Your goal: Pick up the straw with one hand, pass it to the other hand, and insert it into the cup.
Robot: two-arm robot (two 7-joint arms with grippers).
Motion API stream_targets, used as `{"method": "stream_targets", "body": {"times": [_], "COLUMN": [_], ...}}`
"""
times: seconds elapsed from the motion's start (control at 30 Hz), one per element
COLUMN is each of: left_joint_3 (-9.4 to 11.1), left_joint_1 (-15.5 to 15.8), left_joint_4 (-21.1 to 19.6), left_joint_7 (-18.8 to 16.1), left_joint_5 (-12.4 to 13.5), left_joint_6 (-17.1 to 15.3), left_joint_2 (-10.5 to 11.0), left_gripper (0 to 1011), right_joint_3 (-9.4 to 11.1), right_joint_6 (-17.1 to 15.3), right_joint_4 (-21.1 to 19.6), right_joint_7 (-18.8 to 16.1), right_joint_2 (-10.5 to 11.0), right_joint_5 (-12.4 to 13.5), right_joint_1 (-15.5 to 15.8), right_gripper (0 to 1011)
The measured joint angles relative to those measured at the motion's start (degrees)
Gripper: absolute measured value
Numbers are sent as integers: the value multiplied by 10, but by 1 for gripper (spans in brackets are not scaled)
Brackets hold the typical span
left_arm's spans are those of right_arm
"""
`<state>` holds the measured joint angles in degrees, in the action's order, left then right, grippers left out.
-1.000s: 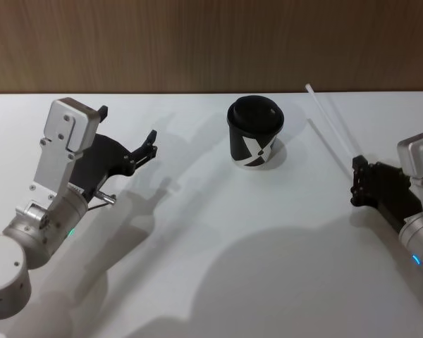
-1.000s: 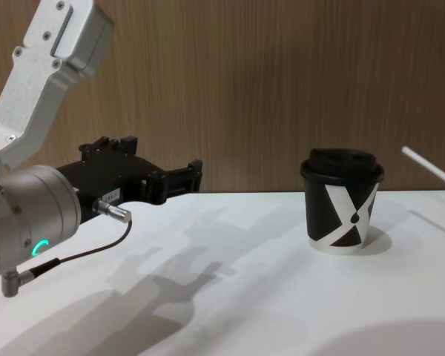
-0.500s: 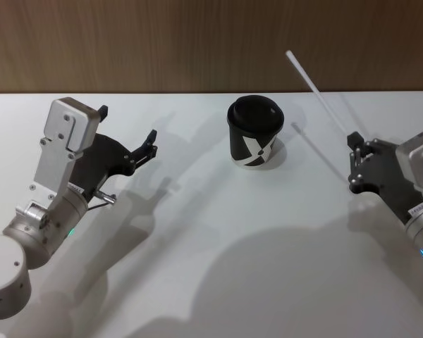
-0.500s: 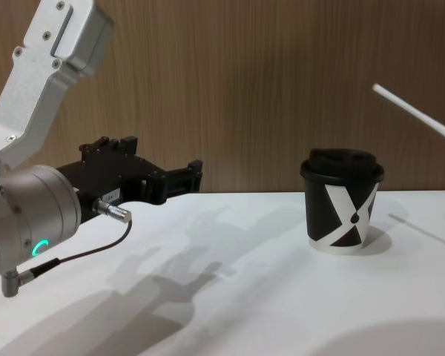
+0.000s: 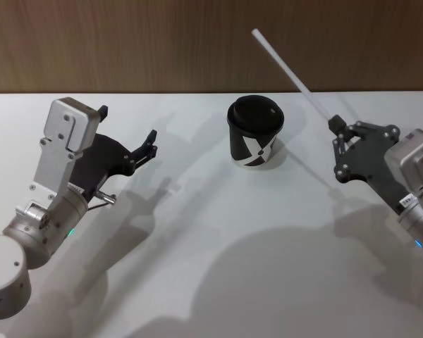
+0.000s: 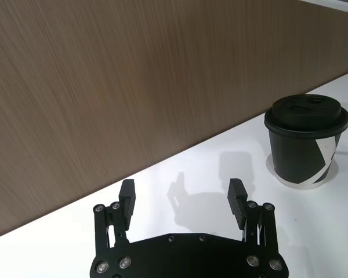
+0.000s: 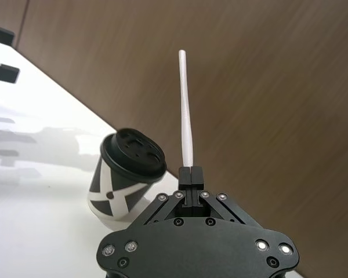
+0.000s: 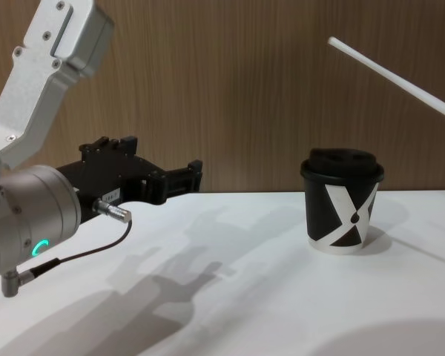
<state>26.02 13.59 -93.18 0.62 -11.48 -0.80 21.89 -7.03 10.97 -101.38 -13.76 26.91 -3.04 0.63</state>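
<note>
The straw [image 5: 292,74] sticks out straight at a slant from its gripped lower end [image 5: 327,115], so I expect it to stay straight when my left gripper carries it by its middle.
My right gripper [image 5: 333,125] [image 7: 191,172] is shut on the lower end of the white straw [image 5: 289,74] [image 7: 185,107] [image 8: 393,78]. The straw is lifted off the table and slants up and toward the left, its free end above and behind the cup. The black cup [image 5: 254,132] [image 6: 305,141] [image 7: 126,171] [image 8: 342,200] with its domed lid and white X pattern stands upright at the table's back middle. My left gripper [image 5: 129,134] [image 6: 182,196] [image 8: 182,178] hovers open at the left, pointing toward the back wall, left of the cup, with nothing between its fingers.
The white table [image 5: 218,232] runs back to a brown wood-grain wall [image 5: 162,42]. Bare tabletop lies between the two arms and in front of the cup.
The right gripper has risen and moved left toward the cup, carrying the straw; the straw's free end swung up and to the left. The left arm and the cup have not moved.
</note>
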Motion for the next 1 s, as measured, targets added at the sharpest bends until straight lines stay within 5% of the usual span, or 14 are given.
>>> {"method": "stream_targets", "body": {"times": [1.0], "left_joint_3": [0], "left_joint_1": [0], "left_joint_4": [0], "left_joint_7": [0], "left_joint_5": [0], "left_joint_6": [0], "left_joint_2": [0], "left_gripper": [1003], "right_joint_3": [-50], "right_joint_6": [44], "right_joint_4": [21], "right_joint_7": [-59], "right_joint_2": [-9], "right_joint_5": [10], "right_joint_1": [-56], "right_gripper": [0]}}
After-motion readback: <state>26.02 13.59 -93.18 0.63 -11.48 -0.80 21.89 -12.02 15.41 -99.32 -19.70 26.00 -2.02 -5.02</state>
